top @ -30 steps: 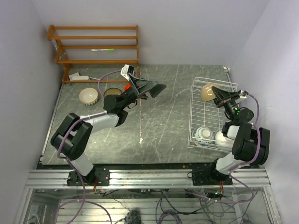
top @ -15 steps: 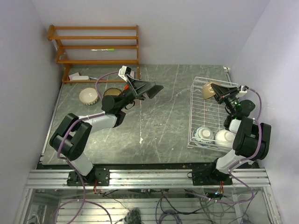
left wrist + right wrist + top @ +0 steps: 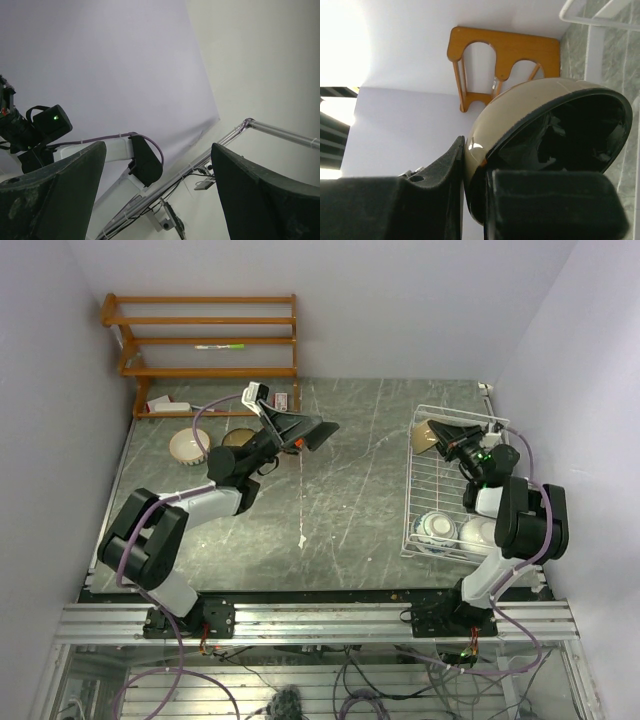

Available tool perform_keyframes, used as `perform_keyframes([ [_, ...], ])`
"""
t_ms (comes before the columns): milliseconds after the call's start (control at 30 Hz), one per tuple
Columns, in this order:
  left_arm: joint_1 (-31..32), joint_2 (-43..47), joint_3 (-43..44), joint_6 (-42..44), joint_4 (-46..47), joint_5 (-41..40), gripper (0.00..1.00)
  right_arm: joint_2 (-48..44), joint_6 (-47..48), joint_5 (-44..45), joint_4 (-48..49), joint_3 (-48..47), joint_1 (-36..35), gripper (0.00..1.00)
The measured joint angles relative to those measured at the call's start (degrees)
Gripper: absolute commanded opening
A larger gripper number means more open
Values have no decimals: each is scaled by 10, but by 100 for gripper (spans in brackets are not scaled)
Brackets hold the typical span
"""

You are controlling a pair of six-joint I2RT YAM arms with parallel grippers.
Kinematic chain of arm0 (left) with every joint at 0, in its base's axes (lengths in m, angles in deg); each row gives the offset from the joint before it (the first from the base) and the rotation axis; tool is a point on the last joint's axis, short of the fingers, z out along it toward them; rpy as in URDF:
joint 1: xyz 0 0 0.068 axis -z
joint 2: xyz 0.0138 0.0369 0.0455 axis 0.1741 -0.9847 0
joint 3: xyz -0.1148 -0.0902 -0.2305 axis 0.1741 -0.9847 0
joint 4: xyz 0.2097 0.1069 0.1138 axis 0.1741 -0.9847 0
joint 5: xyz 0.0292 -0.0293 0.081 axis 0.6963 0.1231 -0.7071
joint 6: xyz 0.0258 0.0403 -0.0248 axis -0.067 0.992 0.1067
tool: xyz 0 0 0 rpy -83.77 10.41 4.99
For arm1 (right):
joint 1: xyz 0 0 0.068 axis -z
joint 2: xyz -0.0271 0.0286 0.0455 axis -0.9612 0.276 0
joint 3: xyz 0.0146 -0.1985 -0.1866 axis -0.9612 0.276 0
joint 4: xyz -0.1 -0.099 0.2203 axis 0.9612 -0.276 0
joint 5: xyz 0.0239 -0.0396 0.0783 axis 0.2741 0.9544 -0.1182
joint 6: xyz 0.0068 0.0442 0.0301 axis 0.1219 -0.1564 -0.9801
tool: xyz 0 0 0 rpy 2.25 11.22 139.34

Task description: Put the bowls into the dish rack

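The tan bowl leans over the dish rack's side rail (image 3: 411, 443), so my right gripper should put it down, grip its rim (image 3: 436, 447) again and move it farther in.
My right gripper (image 3: 447, 437) is shut on the rim of a tan bowl with a dark rim (image 3: 425, 434) and holds it on edge over the far end of the white wire dish rack (image 3: 412, 490). In the right wrist view the tan bowl (image 3: 535, 112) sits pinched between the fingers (image 3: 432, 192). A blue-and-white bowl (image 3: 435, 528) and a white bowl (image 3: 481, 533) sit in the rack's near end. A cream bowl (image 3: 188, 446) and another bowl (image 3: 238, 437), partly hidden by the left arm, rest on the table. My left gripper (image 3: 308, 430) hangs open and empty above the table.
A brown wooden shelf unit (image 3: 205, 335) stands at the back left, also seen in the right wrist view as the shelf's end (image 3: 502, 55). Small items (image 3: 168, 405) lie under it. The walls stand close on the left and right.
My right gripper has carried the tan bowl farther back and left over the rack's far end. The left arm has drifted slightly left, still open.
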Motion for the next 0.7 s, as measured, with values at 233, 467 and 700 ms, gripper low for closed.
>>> perform_keyframes([
  [233, -18, 15, -12, -1, 0, 3, 96, 31, 7, 29, 0, 0, -3, 0],
  [467, -27, 15, -17, -2, 0, 8, 97, 86, 8, 43, 14, -4, 0, 0],
  [700, -29, 15, -23, -2, 0, 9, 97, 104, 7, 43, 35, -9, 6, 0],
])
